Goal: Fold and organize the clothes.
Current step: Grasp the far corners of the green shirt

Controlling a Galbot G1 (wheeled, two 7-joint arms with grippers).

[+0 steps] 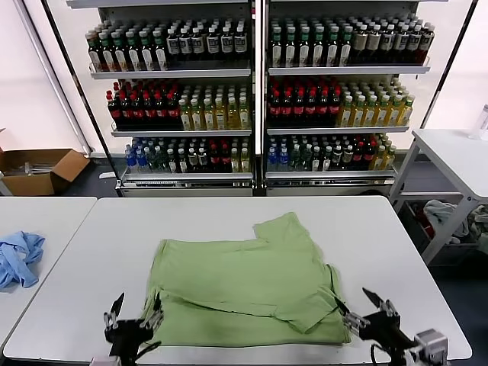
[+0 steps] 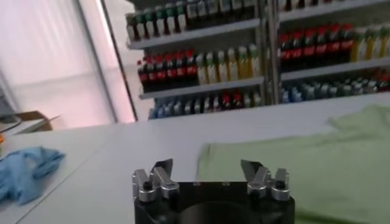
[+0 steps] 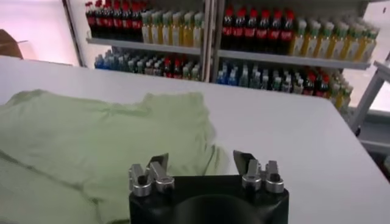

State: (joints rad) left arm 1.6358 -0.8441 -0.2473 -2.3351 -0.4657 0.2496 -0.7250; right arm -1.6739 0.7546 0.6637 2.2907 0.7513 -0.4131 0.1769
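The sleeve jutting [image 1: 279, 228] past the shirt's far edge lies free, so my right gripper goes on toward the sleeve's far corner [image 1: 293, 217] before it closes there.
The clothes are one light green shirt [image 1: 244, 282] lying flat on the white table [image 1: 229, 217], with its lower part folded over and one sleeve pointing to the far right. My left gripper [image 1: 136, 311] hovers open at the shirt's near left corner, holding nothing. My right gripper [image 1: 364, 306] hovers open at the near right corner, also empty. In the left wrist view the left gripper [image 2: 207, 165] stands apart from the shirt [image 2: 304, 164], which spreads ahead of it. In the right wrist view the right gripper [image 3: 201, 157] is just short of the shirt's [image 3: 91, 140] edge.
A crumpled light blue garment [image 1: 19, 258] lies on the neighbouring table to the left. Shelves of bottles [image 1: 252, 91] stand behind the table. A cardboard box [image 1: 38, 171] sits on the floor at far left, and another white table [image 1: 457, 152] stands at right.
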